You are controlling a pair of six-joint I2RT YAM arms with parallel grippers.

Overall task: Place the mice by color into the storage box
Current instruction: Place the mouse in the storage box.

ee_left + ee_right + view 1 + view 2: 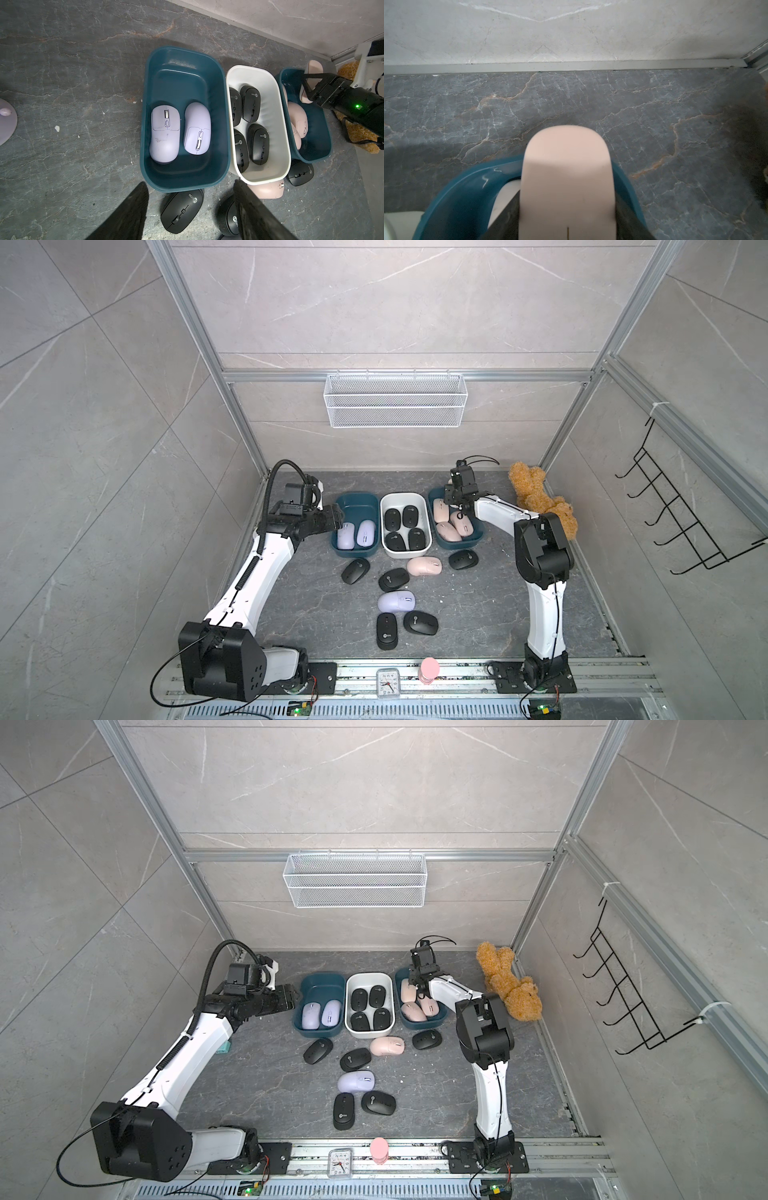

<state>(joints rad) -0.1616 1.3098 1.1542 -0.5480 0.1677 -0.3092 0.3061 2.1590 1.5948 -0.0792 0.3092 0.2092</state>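
The right gripper has the held pink mouse (568, 172) lengthwise over the free corner (624, 186) beside the teal bin's pink mice, so it should keep lowering it and let go at the bin's bottom.
Three bins stand in a row at the back. The left teal bin (335, 545) holds two lilac mice (164, 135). Several black mice (401, 526) lie in the white bin (405, 552). The right teal bin (480, 536) has pink mice (451, 529). My right gripper (568, 207) is shut on a pink mouse (566, 176) over that bin's far end. My left gripper (191, 185) hangs open and empty by the left bin's near-left rim. Loose on the floor lie several black mice (393, 578), a pink mouse (424, 566) and a lilac mouse (397, 600).
A brown teddy bear (540, 502) lies in the back right corner behind the right arm. A small clock (387, 682) and a pink cylinder (429, 670) stand on the front rail. A white wire basket (395, 400) hangs on the back wall and a black hook rack (673, 522) on the right wall.
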